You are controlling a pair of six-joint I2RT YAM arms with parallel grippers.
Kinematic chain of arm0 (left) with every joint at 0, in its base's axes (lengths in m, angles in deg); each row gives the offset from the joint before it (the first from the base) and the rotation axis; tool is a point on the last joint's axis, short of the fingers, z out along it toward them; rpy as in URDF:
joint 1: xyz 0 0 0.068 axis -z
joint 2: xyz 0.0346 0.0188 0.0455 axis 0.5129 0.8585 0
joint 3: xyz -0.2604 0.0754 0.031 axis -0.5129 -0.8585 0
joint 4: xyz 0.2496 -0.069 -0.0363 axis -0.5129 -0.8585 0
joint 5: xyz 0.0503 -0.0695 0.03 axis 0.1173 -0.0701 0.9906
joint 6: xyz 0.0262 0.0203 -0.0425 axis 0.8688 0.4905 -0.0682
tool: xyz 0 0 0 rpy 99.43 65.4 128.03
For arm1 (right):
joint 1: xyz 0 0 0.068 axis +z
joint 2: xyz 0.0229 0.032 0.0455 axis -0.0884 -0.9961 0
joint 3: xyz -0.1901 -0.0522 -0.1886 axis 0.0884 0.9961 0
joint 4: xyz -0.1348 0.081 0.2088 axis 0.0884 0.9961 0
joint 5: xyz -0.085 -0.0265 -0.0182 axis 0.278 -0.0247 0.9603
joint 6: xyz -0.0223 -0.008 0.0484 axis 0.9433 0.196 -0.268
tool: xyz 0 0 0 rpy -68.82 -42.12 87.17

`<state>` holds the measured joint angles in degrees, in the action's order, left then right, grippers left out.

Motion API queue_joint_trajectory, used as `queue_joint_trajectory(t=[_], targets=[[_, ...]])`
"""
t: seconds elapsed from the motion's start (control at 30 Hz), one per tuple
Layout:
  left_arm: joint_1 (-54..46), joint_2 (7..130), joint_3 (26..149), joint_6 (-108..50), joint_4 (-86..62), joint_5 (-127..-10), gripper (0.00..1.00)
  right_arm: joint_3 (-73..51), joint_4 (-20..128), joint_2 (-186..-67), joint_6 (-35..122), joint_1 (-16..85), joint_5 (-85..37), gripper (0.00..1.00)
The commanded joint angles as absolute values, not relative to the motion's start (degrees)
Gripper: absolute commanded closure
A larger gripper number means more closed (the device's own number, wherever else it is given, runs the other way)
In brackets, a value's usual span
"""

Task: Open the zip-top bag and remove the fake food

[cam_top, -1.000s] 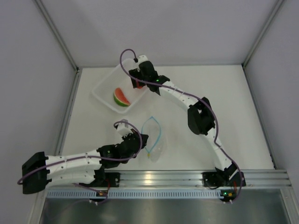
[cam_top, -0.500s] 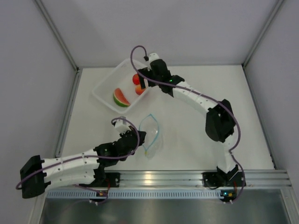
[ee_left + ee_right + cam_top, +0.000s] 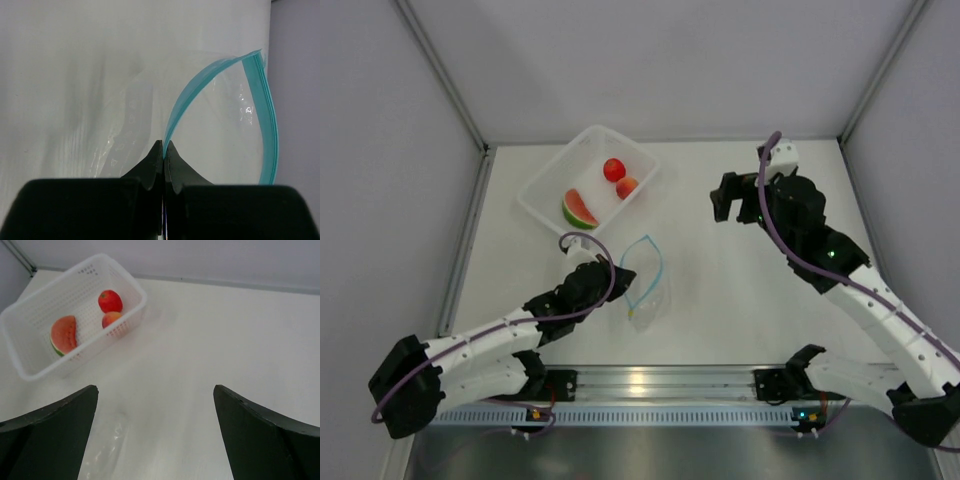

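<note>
The zip-top bag [image 3: 648,281] is empty and the basket holds the fake food. My left gripper should keep going toward the clear table middle [image 3: 698,278] and release the bag there.
The zip-top bag [image 3: 647,283] lies open on the table, its light blue zip strip [image 3: 270,125] spread in a loop, and nothing shows inside it. My left gripper [image 3: 621,277] is shut on one side of the strip, as the left wrist view [image 3: 164,146] shows. The fake food lies in the white mesh basket [image 3: 556,162]: watermelon wedge [image 3: 579,210], red tomato [image 3: 614,169], orange-peach fruit [image 3: 627,187]. My right gripper [image 3: 724,200] is open and empty, raised to the right of the basket. Its wrist view shows the gripper [image 3: 155,390], the basket [image 3: 30,372], the wedge [image 3: 62,334], the tomato [image 3: 110,301] and the peach [image 3: 112,318].
The basket stands at the back left of the table, near the left wall. Grey walls with metal posts close in the table on three sides. A metal rail runs along the near edge [image 3: 650,382]. A corner of the bag [image 3: 102,455] shows under the right wrist.
My right gripper has left the basket and swung back to the right; the tomato and the peach now lie uncovered in the basket. My left gripper keeps its hold on the zip strip.
</note>
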<state>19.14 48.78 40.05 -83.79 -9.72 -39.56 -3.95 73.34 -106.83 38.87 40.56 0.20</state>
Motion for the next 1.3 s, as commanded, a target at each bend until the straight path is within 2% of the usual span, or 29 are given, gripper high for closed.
queue_joint_trajectory(t=[0.0, 0.17, 0.4, 0.7, 0.83, 0.93, 1.13, 1.27], targets=[[18.11, 50.55, 41.66, -83.58, -4.35, -43.98, 1.00, 3.38, 78.31, -100.39, 36.19, 40.67, 2.54, 0.01], [16.61, 57.22, 42.10, -86.83, 7.14, -52.32, 1.00, 8.50, 80.86, -93.15, 33.99, 40.58, 2.63, 0.01], [16.61, 73.46, 42.89, -96.75, 22.70, -58.30, 1.00, 11.15, 83.93, -87.79, 33.81, 40.58, 4.83, 0.00], [16.52, 89.75, 43.78, -107.13, 39.23, -59.81, 1.00, 9.74, 86.31, -86.29, 35.30, 40.49, 8.78, 0.00], [16.17, 97.74, 42.72, -113.45, 61.86, -64.00, 1.00, 9.83, 85.96, -87.16, 35.66, 40.49, 8.43, 0.01], [16.25, 102.85, 47.02, -117.24, 65.17, -69.01, 1.00, 9.65, 85.70, -88.31, 35.57, 40.49, 8.17, 0.00], [17.31, 102.24, 44.93, -114.96, 64.91, -65.26, 1.00, 9.91, 85.70, -88.22, 35.57, 40.40, 7.82, 0.01], [17.05, 106.18, 45.88, -117.68, 65.09, -67.71, 1.00, 10.00, 85.52, -88.22, 35.66, 40.32, 7.12, 0.01]])
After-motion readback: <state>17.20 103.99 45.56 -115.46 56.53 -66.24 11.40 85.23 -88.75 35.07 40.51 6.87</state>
